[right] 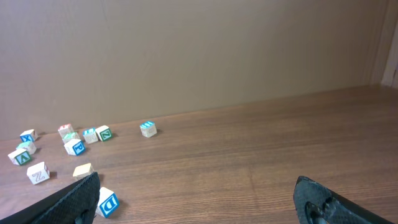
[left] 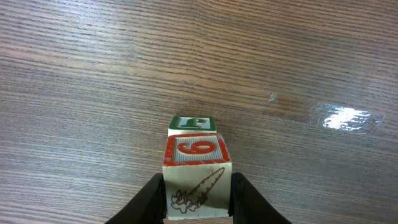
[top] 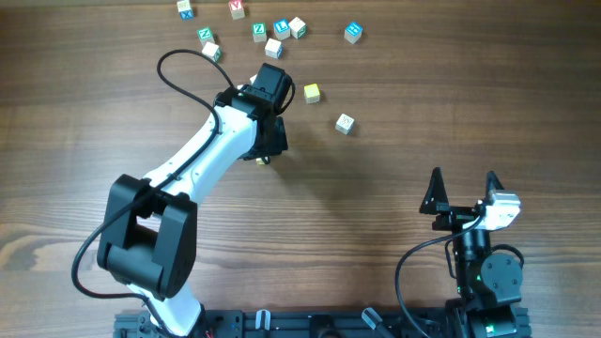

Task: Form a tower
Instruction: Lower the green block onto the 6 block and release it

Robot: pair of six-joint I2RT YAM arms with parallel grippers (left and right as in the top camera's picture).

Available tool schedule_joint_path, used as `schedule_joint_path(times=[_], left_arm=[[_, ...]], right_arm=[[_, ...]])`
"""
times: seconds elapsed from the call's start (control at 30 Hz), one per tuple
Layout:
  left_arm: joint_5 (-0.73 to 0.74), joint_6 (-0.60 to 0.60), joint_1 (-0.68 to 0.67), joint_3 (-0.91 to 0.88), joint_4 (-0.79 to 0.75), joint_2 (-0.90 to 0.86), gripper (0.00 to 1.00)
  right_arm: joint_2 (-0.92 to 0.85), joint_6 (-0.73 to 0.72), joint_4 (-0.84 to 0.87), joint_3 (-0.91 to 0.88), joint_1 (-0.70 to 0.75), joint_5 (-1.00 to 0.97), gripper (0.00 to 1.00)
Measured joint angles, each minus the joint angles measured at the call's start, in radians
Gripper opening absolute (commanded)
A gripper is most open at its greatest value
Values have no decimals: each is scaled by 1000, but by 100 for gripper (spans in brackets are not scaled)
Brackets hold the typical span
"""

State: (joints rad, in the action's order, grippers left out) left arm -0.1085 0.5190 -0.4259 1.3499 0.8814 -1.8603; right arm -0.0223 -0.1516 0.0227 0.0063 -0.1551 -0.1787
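The red cube [left: 197,150] is a little out of line with the green J cube [left: 192,124] under it. My left gripper should open, reach further down and squeeze the two cubes square.
My left gripper [left: 198,186] is shut on a pale wooden cube [left: 194,152] with a red 9 on one face and a carrot drawing on the face toward the camera. Its black fingers [left: 155,196] press against both sides of the cube. Just under it, a little out of line and touching, is a second cube with a green J face [left: 193,123]. They look like parts of the tower, but how many cubes it holds is hidden. In the overhead view the left gripper [top: 267,141] covers the tower. My right gripper [top: 463,183] [right: 196,186] stands open and empty near the front right.
Loose cubes lie at the back of the table: a cluster with green, blue and red faces [top: 272,33], one teal cube [top: 352,32], a plain yellow one [top: 311,92] and a pale one [top: 346,123]. A blue D cube [right: 107,201] sits well away from the right gripper, out near the middle of the table.
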Motion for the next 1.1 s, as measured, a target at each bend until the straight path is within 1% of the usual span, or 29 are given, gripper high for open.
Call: schedule_joint_path(times=[0.2,0.47,0.57,0.73,0.77,0.83,0.9,1.0,1.03,1.1], left_arm=[[0,-6,0,0,0,0,34],[0,-6,0,0,5,0,35],[0,-6,0,0,5,0,39],[0,-9,0,0,8,0,40],[0,-9,0,0,8,0,45],[-1,-8,0,0,8,0,58],[-3,-14,0,0,8,0,66],[-6,-12,0,-1,8,0,70],[-7,-13,0,-1,8,-1,73],[-7,-12,0,-3,2,-7,74]], right_arm=[[0,0,0,0,0,0,100],[0,0,0,0,0,0,100],[0,0,0,0,0,0,100],[0,0,0,0,0,0,100],[0,0,0,0,0,0,100],[0,0,0,0,0,0,100],[0,0,0,0,0,0,100],[0,0,0,0,0,0,100],[0,0,0,0,0,0,100],[0,0,0,0,0,0,100]])
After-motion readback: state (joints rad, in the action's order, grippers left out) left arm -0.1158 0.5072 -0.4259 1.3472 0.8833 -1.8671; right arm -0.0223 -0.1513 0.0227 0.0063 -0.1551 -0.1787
